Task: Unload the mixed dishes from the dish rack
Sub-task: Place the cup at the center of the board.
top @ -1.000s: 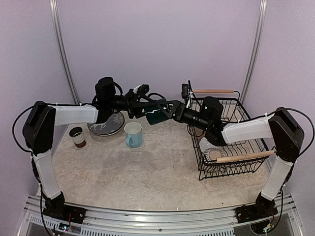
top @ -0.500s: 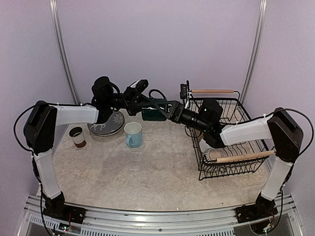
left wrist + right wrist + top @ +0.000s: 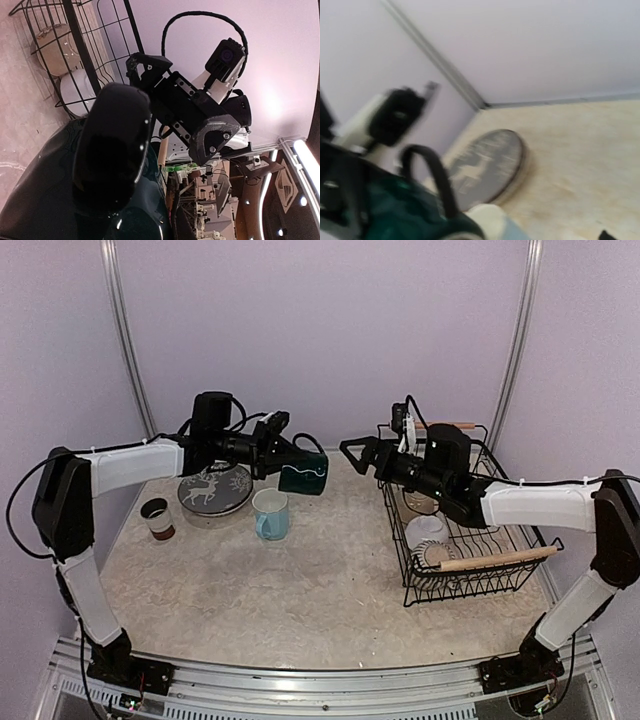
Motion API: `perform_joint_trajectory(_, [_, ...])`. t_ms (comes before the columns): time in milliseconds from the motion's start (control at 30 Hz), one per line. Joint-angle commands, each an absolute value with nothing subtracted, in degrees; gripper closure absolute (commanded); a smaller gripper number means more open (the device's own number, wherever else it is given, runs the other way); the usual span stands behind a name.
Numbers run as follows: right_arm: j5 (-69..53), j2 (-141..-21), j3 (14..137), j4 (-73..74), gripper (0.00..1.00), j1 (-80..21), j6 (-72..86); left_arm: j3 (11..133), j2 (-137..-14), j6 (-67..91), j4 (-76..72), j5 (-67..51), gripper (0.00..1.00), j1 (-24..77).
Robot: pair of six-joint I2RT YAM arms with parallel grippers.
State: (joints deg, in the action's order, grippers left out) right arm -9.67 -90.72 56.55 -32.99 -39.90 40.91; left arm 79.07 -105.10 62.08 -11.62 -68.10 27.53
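Observation:
The green mug's base (image 3: pixel 322 482) is facing away from my left gripper. I keep swinging the green mug down to the clear spot (image 3: pixel 222 543) beside the light blue mug until the green mug stands.
My left gripper (image 3: pixel 288 466) is shut on the dark green mug (image 3: pixel 305 475) and holds it in the air above the table, behind the light blue mug (image 3: pixel 270 514). The green mug fills the lower left of the left wrist view (image 3: pixel 112 155) and shows blurred in the right wrist view (image 3: pixel 380 210). My right gripper (image 3: pixel 358 453) is open and empty, between the green mug and the dish rack (image 3: pixel 500 575). The rack holds a brownish bowl, a white bowl (image 3: pixel 427 531) and a striped bowl (image 3: pixel 436 557). The deer-pattern plate (image 3: pixel 213 488) and the brown-white cup (image 3: pixel 157 517) sit on the table at the left.
The rack's wooden handles lie at its front (image 3: pixel 497 559) and back (image 3: pixel 463 425). The back wall stands close behind both grippers. The right wrist view is motion-blurred and shows the deer plate (image 3: pixel 487 162) and the blue mug's rim (image 3: pixel 487 220).
My right gripper has let go of the green mug and drawn back right toward the rack. My left gripper now holds the mug alone and has lowered it slightly.

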Motion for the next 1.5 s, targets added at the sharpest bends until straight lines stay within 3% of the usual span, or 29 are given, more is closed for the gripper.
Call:
perform_joint_trajectory(0, [-1.1,-87.1,61.1,-15.2,0.00,-39.5,33.9,86.6,-99.1,43.2,11.1,-57.8,1.00,28.1])
perform_joint_trajectory(267, [15.2,-79.9,62.4,-0.4,0.00,-39.5,28.0,92.2,-97.3,35.5,33.2,-27.3,1.00,33.0])
perform_joint_trajectory(733, [31.2,-68.5,56.2,3.1,0.00,-39.5,28.0,85.5,-93.2,56.7,43.5,10.2,1.00,36.0])
perform_joint_trajectory(1000, [29.2,-70.3,57.8,4.4,0.00,-39.3,27.0,85.2,-95.0,63.7,48.1,13.0,1.00,35.7])
perform_joint_trajectory(1467, [27.8,-71.6,57.6,3.9,0.00,-39.3,26.2,82.1,-103.1,69.7,47.6,0.4,1.00,28.6])
